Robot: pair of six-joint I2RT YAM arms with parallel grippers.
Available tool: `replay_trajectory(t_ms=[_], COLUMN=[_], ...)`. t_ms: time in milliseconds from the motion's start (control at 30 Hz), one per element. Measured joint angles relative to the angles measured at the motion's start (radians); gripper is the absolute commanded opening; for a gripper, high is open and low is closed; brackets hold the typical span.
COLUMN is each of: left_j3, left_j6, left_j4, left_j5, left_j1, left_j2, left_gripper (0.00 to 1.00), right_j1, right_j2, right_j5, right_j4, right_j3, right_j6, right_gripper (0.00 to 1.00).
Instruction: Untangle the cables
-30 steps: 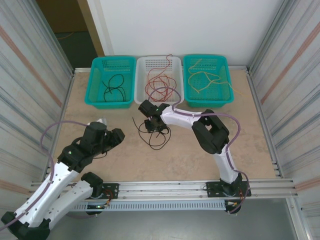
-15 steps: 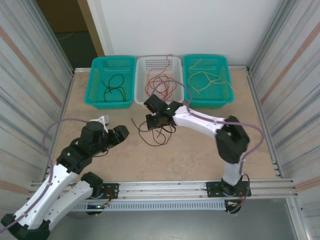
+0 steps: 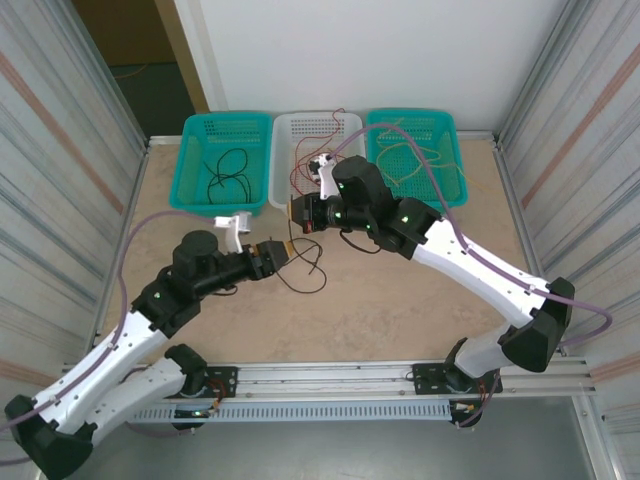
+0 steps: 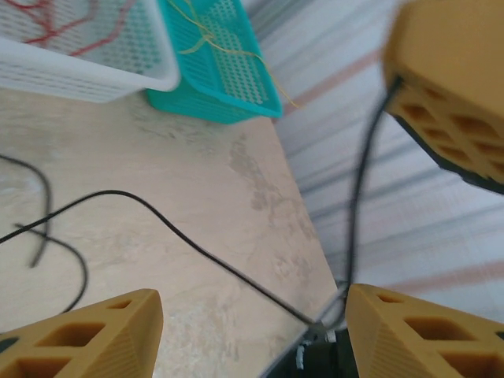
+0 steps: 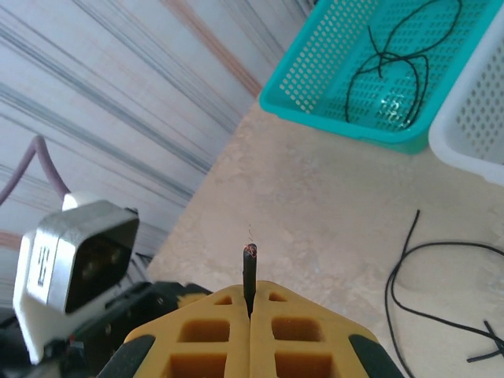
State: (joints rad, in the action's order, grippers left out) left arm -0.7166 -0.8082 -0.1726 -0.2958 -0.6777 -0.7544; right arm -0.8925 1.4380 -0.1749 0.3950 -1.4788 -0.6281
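Note:
My left gripper's open fingers are around the black cable point(image 4: 250, 285), so my right gripper keeps holding the cable's end point(image 5: 250, 266) until my left gripper closes, and then lets go.
A thin black cable point(image 3: 300, 280) lies in loose loops on the table, with one end lifted. My right gripper point(image 3: 296, 212) is shut on that end, and a short stub point(image 5: 250, 268) sticks out past the closed fingertips point(image 5: 228, 311). My left gripper point(image 3: 283, 250) is open just below and left of it. In the left wrist view the black cable point(image 4: 239, 275) runs across the table between my left gripper's point(image 4: 253, 303) spread fingers, then climbs to the right gripper's fingers point(image 4: 449, 79).
Three baskets stand along the back. The left teal basket point(image 3: 222, 165) holds black cables, the white basket point(image 3: 318, 150) red ones, and the right teal basket point(image 3: 415, 160) yellow ones. Corrugated walls close both sides.
My right gripper shut on the black cable's end and lifted it up and back. My left arm reached forward to the cable, its jaws opening wider.

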Motion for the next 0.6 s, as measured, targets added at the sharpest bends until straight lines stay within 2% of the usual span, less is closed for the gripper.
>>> replay_trajectory(t_ms=[167,433,467,500,533,600], left_j3=[-0.029,-0.040,-0.046,-0.051,-0.056,-0.066], left_j6=[0.060,0.113,0.120,0.117,0.120,0.121], left_j4=[0.060,0.099,0.097,0.095,0.095,0.094], left_j5=[-0.001,0.016,0.018,0.019,0.019,0.020], left_j1=[-0.068,-0.076,-0.076,-0.076,-0.076,-0.076], left_j2=[-0.027,-0.035,-0.039,-0.042,-0.046,-0.051], left_gripper=[0.49,0.00,0.00,0.00,0.00,0.00], right_j1=[0.000,0.000,0.000,0.000,0.000,0.000], right_j2=[0.000,-0.005,-0.006,-0.008,-0.011,-0.019], right_j5=[-0.039,-0.058,-0.058,-0.058,-0.058,-0.053], right_j4=[-0.017,-0.029,-0.030,-0.030,-0.030,-0.027], right_j3=[-0.032,-0.045,-0.045,-0.045,-0.045,-0.045], right_j6=[-0.019,-0.020,-0.020,-0.020,-0.020,-0.020], right_gripper=[0.01,0.03,0.05,0.08,0.16,0.39])
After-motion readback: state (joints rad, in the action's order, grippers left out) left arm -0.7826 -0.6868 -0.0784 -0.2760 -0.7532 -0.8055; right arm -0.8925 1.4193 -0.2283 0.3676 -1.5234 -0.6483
